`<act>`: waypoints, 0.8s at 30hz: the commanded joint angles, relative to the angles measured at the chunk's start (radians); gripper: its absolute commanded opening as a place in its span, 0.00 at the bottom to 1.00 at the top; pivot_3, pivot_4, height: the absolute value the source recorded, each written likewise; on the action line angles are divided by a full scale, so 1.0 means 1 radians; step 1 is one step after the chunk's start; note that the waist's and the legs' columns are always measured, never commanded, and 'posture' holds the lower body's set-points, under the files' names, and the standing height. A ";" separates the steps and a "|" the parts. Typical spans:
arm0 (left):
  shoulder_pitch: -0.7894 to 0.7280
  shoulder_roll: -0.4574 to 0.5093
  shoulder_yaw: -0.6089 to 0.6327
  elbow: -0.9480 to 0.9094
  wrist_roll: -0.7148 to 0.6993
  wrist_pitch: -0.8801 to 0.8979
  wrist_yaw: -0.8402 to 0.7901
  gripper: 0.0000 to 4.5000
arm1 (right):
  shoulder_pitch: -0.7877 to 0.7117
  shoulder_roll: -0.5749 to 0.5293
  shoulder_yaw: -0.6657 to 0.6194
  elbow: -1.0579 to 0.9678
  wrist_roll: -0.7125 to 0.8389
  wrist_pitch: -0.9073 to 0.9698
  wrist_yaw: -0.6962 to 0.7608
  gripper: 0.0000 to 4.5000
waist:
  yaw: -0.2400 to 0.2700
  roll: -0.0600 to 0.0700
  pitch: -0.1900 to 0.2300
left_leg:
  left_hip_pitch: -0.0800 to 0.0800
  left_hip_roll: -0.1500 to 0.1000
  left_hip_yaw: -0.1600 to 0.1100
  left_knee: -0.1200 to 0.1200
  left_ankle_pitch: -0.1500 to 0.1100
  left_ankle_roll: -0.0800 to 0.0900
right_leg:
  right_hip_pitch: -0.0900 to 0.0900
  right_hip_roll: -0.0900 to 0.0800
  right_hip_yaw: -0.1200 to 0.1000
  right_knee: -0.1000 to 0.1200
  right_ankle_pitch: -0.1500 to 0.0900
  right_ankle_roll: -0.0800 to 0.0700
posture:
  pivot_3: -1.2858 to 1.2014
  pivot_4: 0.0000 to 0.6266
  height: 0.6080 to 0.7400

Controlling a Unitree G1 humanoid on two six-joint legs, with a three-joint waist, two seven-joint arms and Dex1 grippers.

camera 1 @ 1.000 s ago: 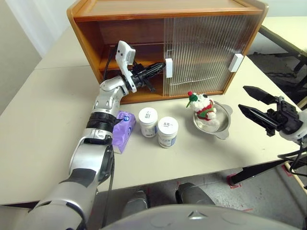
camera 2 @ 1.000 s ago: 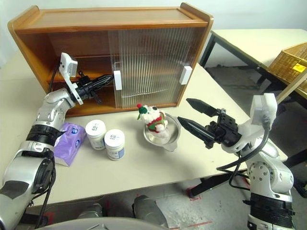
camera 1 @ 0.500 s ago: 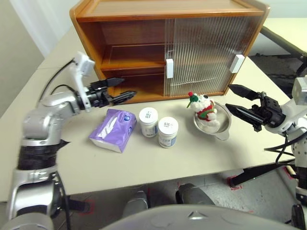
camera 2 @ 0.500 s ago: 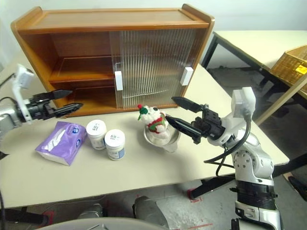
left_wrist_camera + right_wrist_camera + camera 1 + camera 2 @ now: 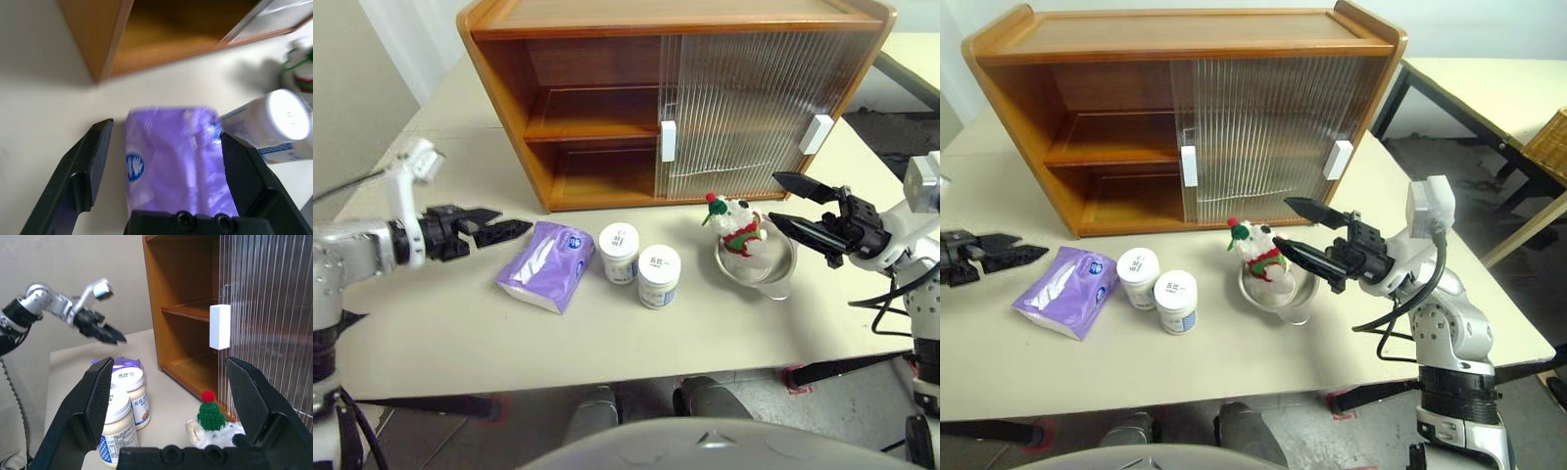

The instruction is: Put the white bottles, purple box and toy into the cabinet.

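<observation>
The purple box (image 5: pixel 547 265) will squeeze in and gather into folds between the fingers of the robot's left gripper when the robot lifts it, because shiny creases (image 5: pixel 194 142) run along the box's wrapper.
The cabinet (image 5: pixel 607 108) stands at the back of the table, its left half open and both ribbed doors slid to the right. In front of it lie the purple tissue pack (image 5: pixel 546 264) and the two white bottles (image 5: pixel 620 252) (image 5: pixel 659 275), upright side by side. The toy (image 5: pixel 736 220) sits in a steel bowl (image 5: pixel 766 276). My left gripper (image 5: pixel 504 227) hovers open just left of the purple tissue pack, which shows between its fingers (image 5: pixel 93 156) in the left wrist view. Just right of the toy, my right gripper (image 5: pixel 773 199) hangs open and empty, pointing at it.
The table (image 5: pixel 460 323) has bare surface to the left and along its front edge. A second table (image 5: pixel 1489 88) stands to the right behind a floor gap. The cabinet's two shelves (image 5: pixel 1116 147) hold nothing in the open half.
My left gripper left the cabinet door handle, swung out left and down to the table beside the purple tissue pack, and opened. The right gripper edged slightly toward the toy. The camera shifted.
</observation>
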 commanded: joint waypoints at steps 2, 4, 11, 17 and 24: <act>0.050 -0.010 -0.047 0.074 0.056 -0.022 0.035 1.00 | 0.034 0.000 -0.004 -0.027 -0.014 -0.020 -0.007 1.00 | -0.001 0.000 0.000 | 0.002 0.003 0.001 0.000 -0.001 -0.001 | 0.001 0.004 0.001 0.001 0.000 -0.002 | 0.42 0.09 1.00; 0.057 -0.014 -0.065 0.104 0.062 -0.028 0.028 1.00 | 0.045 0.001 -0.005 -0.039 -0.010 -0.020 -0.012 1.00 | -0.002 0.000 0.000 | 0.006 0.003 0.001 -0.001 -0.001 -0.002 | 0.003 0.007 0.002 0.002 -0.001 -0.003 | 0.42 0.09 1.00; 0.039 -0.044 -0.127 0.160 0.064 -0.048 0.000 1.00 | 0.063 0.011 -0.006 -0.071 0.006 -0.012 -0.040 1.00 | -0.008 -0.001 0.000 | 0.009 0.005 -0.004 -0.001 0.000 -0.004 | 0.004 0.008 0.002 0.005 0.001 -0.008 | 0.41 0.09 1.00; 0.014 -0.079 -0.165 0.185 0.067 -0.038 -0.009 0.91 | 0.057 0.039 0.022 -0.107 0.004 -0.009 -0.070 1.00 | -0.019 -0.001 0.000 | 0.008 0.004 -0.005 -0.001 0.000 -0.004 | 0.004 0.008 0.002 0.005 0.002 -0.008 | 0.41 0.08 1.00; 0.030 -0.118 -0.126 0.254 0.030 0.001 -0.018 0.43 | 0.058 0.021 0.006 -0.101 0.006 -0.011 -0.066 1.00 | -0.030 -0.001 0.000 | 0.008 0.003 -0.003 -0.002 0.000 -0.005 | 0.004 0.009 0.002 0.004 0.000 -0.006 | 0.40 0.09 1.00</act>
